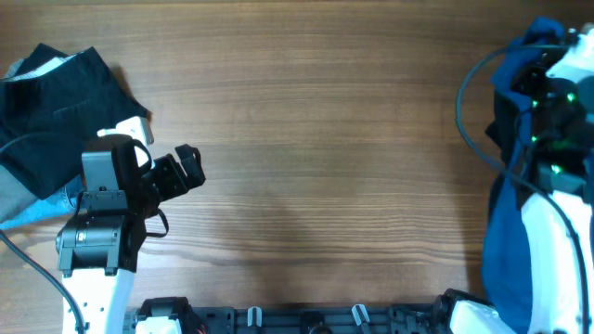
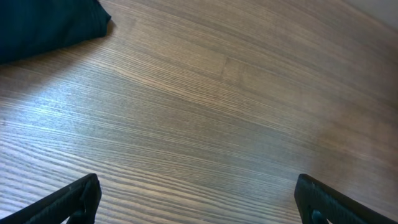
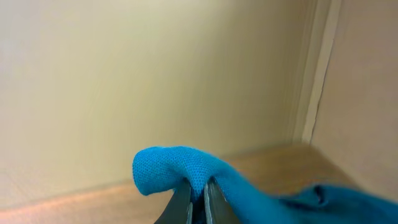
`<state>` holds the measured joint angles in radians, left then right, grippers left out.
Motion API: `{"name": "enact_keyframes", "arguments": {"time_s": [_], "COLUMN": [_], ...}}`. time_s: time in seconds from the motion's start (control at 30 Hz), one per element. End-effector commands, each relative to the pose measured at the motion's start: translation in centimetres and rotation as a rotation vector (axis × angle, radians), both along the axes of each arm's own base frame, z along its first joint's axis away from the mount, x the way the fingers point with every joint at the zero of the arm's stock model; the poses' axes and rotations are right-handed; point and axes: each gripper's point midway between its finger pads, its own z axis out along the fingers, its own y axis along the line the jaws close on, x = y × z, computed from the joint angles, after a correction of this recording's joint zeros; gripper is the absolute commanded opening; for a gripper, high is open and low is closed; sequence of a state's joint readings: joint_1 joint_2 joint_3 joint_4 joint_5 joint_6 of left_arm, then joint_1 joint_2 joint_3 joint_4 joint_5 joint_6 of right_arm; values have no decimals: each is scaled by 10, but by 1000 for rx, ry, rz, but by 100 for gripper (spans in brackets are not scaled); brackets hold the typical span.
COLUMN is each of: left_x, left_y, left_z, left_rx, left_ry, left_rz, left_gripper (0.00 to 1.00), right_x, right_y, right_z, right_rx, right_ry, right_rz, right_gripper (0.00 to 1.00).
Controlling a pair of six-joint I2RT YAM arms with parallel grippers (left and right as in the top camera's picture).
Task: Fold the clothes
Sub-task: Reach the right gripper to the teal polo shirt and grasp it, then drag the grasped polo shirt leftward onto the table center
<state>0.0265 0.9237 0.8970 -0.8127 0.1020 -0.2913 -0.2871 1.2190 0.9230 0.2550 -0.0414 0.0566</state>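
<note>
I go on swinging the blue shirt [image 1: 514, 67] in my right gripper inward until it spreads on the table's middle [image 1: 339, 167] before I let it go, because that spot is clear.
The royal-blue shirt [image 1: 509, 250] hangs bunched at the table's right edge, draped round my right arm. In the right wrist view a fold of the blue shirt [image 3: 165, 169] bulges over my right gripper [image 3: 199, 202], whose jaws are shut on it and held above the table. In the overhead view that gripper is buried in the blue cloth at the top right. A black garment [image 1: 56, 102] lies crumpled at the far left, and its edge [image 2: 43, 25] shows in the left wrist view. My left gripper [image 1: 188, 169] stands wide open over bare wood to the garment's right, its fingers [image 2: 74, 200] far apart and empty.
Pale blue and grey cloth [image 1: 28, 209] lies under the black garment at the left edge. A black cable [image 1: 473, 102] loops out from the right arm. A beige wall [image 3: 155, 74] and its corner stand behind the right gripper. The arm bases line the table's front edge [image 1: 306, 320].
</note>
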Motion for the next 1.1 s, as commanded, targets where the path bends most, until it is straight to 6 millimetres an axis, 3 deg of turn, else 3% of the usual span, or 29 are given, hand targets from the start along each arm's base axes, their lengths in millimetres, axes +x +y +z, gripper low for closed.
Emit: {"name": "enact_keyframes", "arguments": {"time_s": [0.0,0.07,0.17,0.23,0.27,0.37,0.53,0.67,0.9,1.07], "left_x": [3,3,3,3,3,3,3,3,3,3], "left_y": [3,3,3,3,3,3,3,3,3,3], "left_z": [7,7,7,7,7,7,7,7,7,7], "left_rx": [4,4,4,4,4,4,3,3,4,4], "left_ry": [-16,-16,-16,-16,-15,-16,-16,-16,-16,-19], "left_rz": [12,12,12,12,12,12,12,12,12,12], "left_gripper": [100,100,100,100,100,100,100,100,100,100], "right_x": [-13,-22,-68,-101,-109,-120,-104,-100,-128,-151], "right_y": [45,84,170,208,217,242,269,314,396,431], "right_z": [50,71,103,104,100,75,33,-4,-59,-87], "right_rx": [45,78,54,28,41,135,350,471,591,632], "right_ry": [-127,-173,-224,-201,-173,-37,151,299,543,673], "right_rz": [234,456,1009,1292,1365,1542,1624,1736,1919,1996], "right_gripper": [4,4,5,8,9,11,11,11,11,13]}}
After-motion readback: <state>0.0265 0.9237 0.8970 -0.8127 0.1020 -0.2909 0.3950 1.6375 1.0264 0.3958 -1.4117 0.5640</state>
